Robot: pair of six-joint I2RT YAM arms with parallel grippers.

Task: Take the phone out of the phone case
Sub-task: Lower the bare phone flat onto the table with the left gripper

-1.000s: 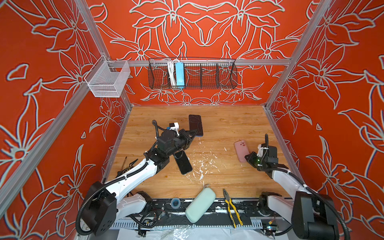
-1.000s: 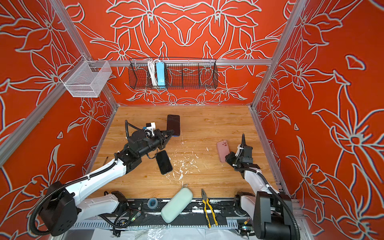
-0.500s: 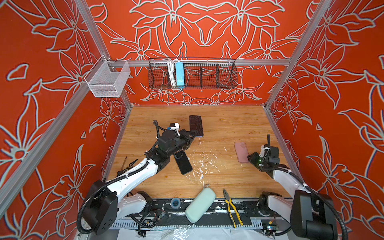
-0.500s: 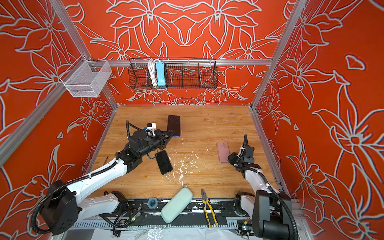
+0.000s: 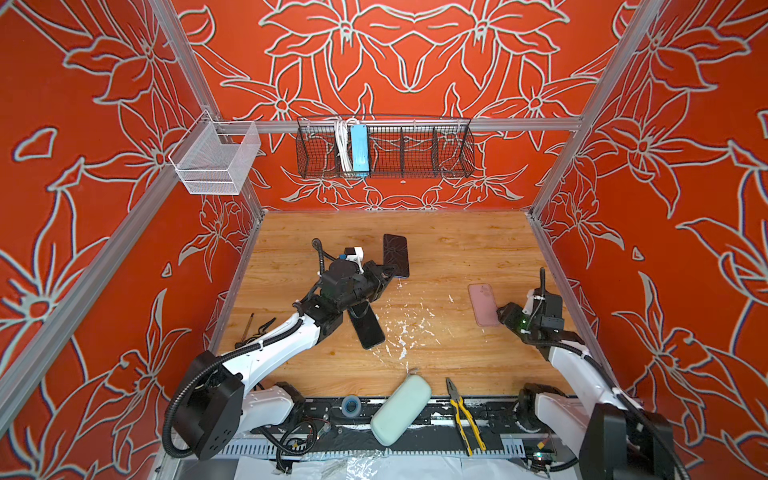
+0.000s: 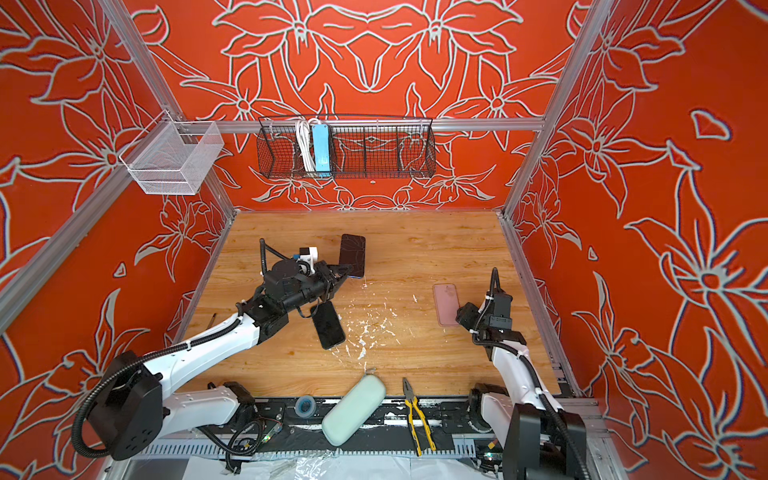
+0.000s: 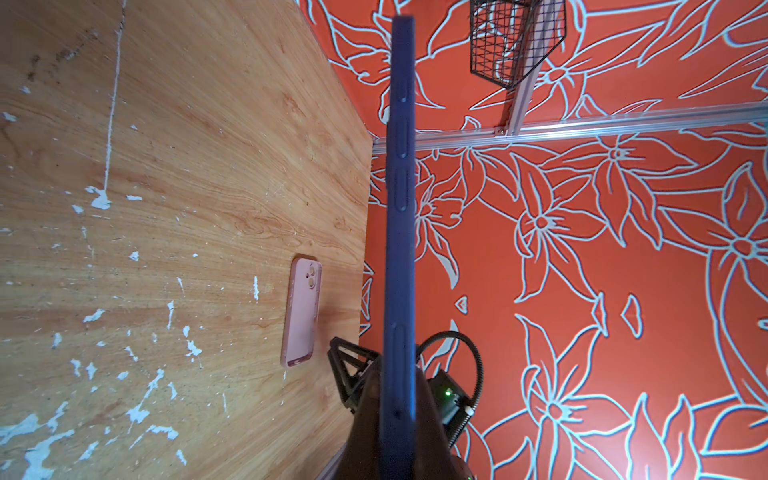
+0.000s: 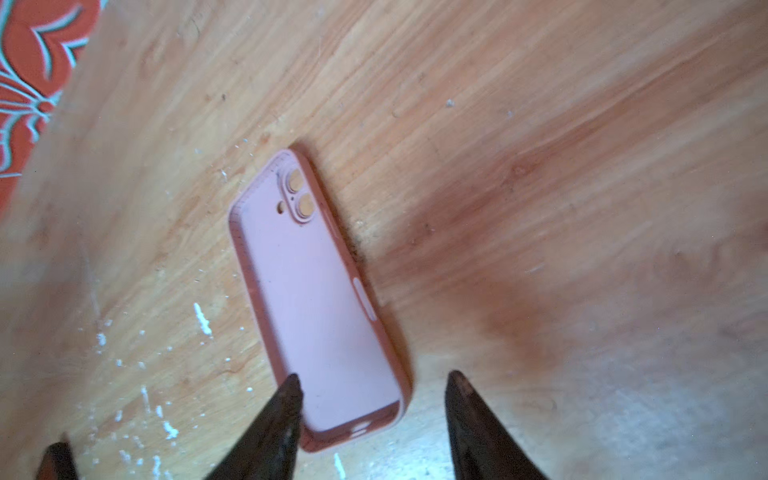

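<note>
The dark blue phone (image 5: pixel 396 249) is clear of the pink phone case, so I keep lowering it with my left gripper toward the open wood (image 5: pixel 406 307) until its edge touches down.
In both top views the dark blue phone (image 5: pixel 395 255) (image 6: pixel 352 254) is up off the wooden table (image 5: pixel 457 249), and my left gripper (image 5: pixel 384 276) is shut on its near end. The left wrist view shows the phone (image 7: pixel 400 208) edge-on, running straight out from the gripper (image 7: pixel 399 399). The pink phone case (image 5: pixel 483 304) (image 6: pixel 446 303) (image 7: pixel 301 311) lies flat on the table at the right, empty, hollow side up. My right gripper (image 5: pixel 505 311) (image 8: pixel 374 376) hovers open over the case's (image 8: pixel 307 282) near end, with nothing held.
A second black phone (image 5: pixel 365 328) lies flat under the left arm. White flecks dot the table's middle. A mint pouch (image 5: pixel 401 409), yellow-handled pliers (image 5: pixel 465 415) and a tape roll (image 5: pixel 350 405) sit along the front rail. Wire baskets (image 5: pixel 384 147) (image 5: pixel 216 160) hang on the walls.
My right gripper has opened, let go of the pink case and drawn back a little toward the right wall. The case now rests flat. The left gripper holds the phone as before.
</note>
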